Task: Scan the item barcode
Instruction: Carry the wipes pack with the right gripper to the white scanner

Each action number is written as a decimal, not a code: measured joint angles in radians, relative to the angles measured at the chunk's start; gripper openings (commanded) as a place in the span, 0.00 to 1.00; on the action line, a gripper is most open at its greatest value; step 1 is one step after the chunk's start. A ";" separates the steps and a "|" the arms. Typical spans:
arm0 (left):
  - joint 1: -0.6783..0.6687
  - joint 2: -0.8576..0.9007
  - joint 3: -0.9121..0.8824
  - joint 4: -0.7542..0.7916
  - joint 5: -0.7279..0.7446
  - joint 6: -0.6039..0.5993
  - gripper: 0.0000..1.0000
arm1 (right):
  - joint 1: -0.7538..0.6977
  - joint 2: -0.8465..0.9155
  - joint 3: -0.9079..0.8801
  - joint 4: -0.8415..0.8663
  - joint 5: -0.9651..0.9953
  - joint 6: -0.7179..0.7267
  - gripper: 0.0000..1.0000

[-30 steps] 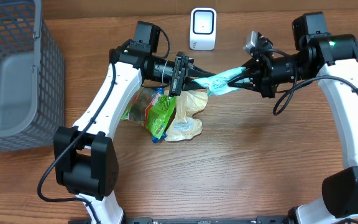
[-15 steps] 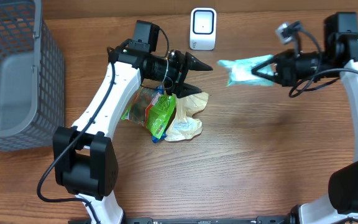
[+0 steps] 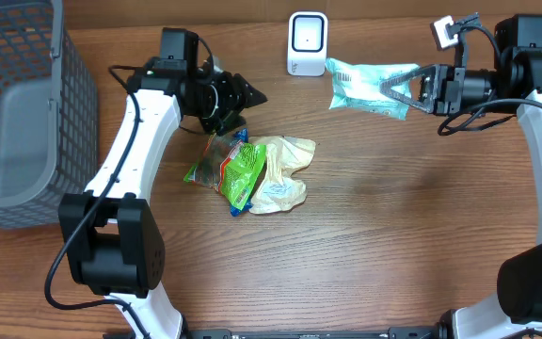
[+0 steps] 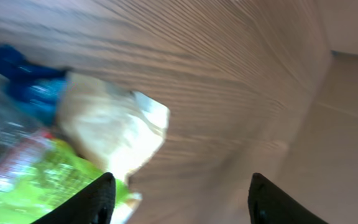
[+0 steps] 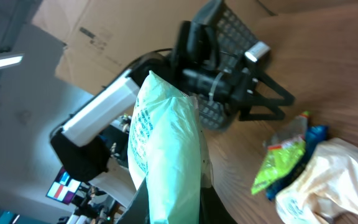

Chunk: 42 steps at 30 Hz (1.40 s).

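My right gripper has the mint-green pouch [image 3: 369,88] hanging beside the scanner and pointing toward my left gripper. My right gripper should turn and move the pouch over the scanner's screen [image 3: 307,34].
A mint-green pouch [image 3: 367,83] hangs in the air just right of the white barcode scanner [image 3: 307,43] at the table's back edge. My right gripper [image 3: 395,90] is shut on its right end. In the right wrist view the pouch [image 5: 166,137] rises between the right gripper [image 5: 174,202] jaws, which press its sides. My left gripper [image 3: 248,96] is open and holds nothing, left of the scanner and above the pile of bags. In the left wrist view the left gripper [image 4: 179,199] shows bare wood between its fingertips [image 4: 98,199].
A green snack bag [image 3: 236,169] and a cream bag [image 3: 285,168] lie together mid-table; the wrist view shows the cream bag [image 4: 110,124] and something blue [image 4: 23,78] beside it. A grey mesh basket [image 3: 17,113] fills the left edge.
The left gripper let go of the pouch, opened and drew back to the left. The right gripper carried the pouch away right, and now holds it beside the scanner.
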 measured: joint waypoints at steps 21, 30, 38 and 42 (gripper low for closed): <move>0.021 0.000 0.000 -0.030 -0.185 0.259 0.73 | 0.197 -0.003 0.380 0.025 0.083 0.182 0.04; 0.021 0.000 0.000 -0.030 -0.236 0.286 1.00 | 0.219 -0.003 0.380 0.029 0.451 0.242 0.04; 0.021 0.000 0.000 -0.030 -0.283 0.288 1.00 | 0.390 0.055 0.383 0.123 1.038 0.333 0.04; 0.021 0.000 0.000 -0.030 -0.293 0.288 1.00 | 0.471 0.153 0.383 0.210 1.366 0.352 0.04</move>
